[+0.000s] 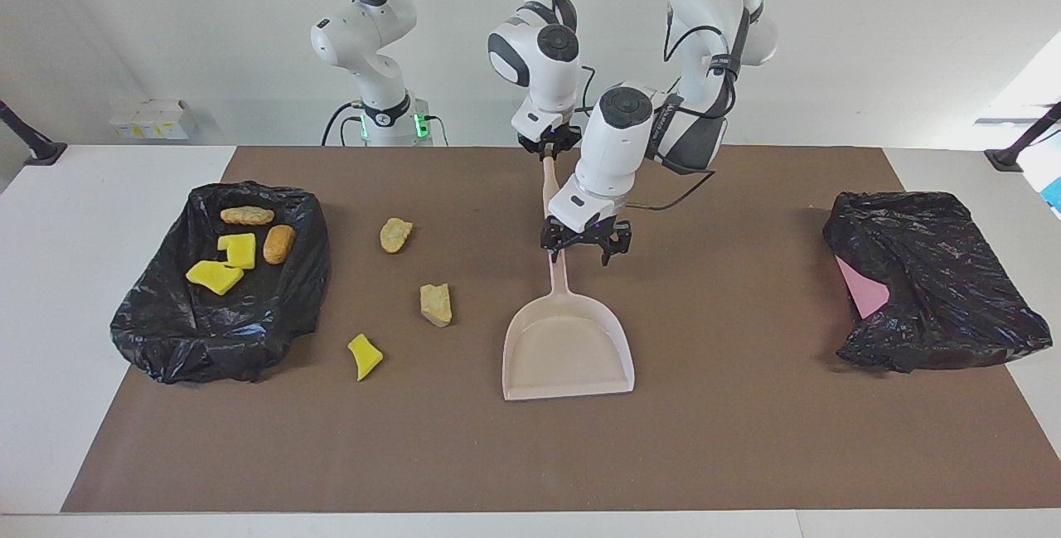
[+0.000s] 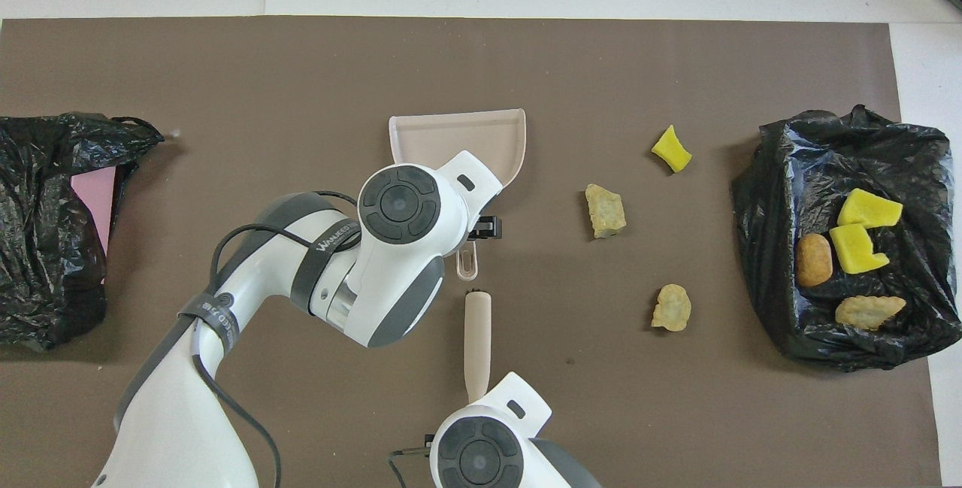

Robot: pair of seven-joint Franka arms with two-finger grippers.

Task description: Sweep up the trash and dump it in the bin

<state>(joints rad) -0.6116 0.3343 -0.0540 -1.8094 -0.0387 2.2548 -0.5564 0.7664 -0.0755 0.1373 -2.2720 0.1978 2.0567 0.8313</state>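
Observation:
My left gripper needs to take hold of the dustpan's handle (image 1: 559, 276) and turn the dustpan's opening toward the loose trash before I sweep, because the dustpan's opening (image 1: 569, 395) faces the mat's far edge.
Three loose pieces of trash lie on the brown mat: a yellow foam bit (image 1: 365, 356) (image 2: 671, 150), a tan chunk (image 1: 436, 304) (image 2: 605, 210) and a tan lump (image 1: 396, 235) (image 2: 671, 307). Several more sit in the black-lined bin (image 1: 166, 347) (image 2: 759, 247) at the right arm's end. The pale pink dustpan (image 1: 568, 347) (image 2: 458, 138) lies mid-mat with its handle (image 1: 559, 277) (image 2: 467, 266) toward the robots. My left gripper (image 1: 582, 248) hangs open low over that handle. My right gripper (image 1: 545, 148) is shut on the top of a pale brush handle (image 1: 548, 186) (image 2: 477, 345).
A second crumpled black bag (image 1: 937, 281) (image 2: 37, 247) with a pink sheet (image 1: 862, 289) showing lies at the left arm's end of the table. The mat's edge farthest from the robots borders white tabletop.

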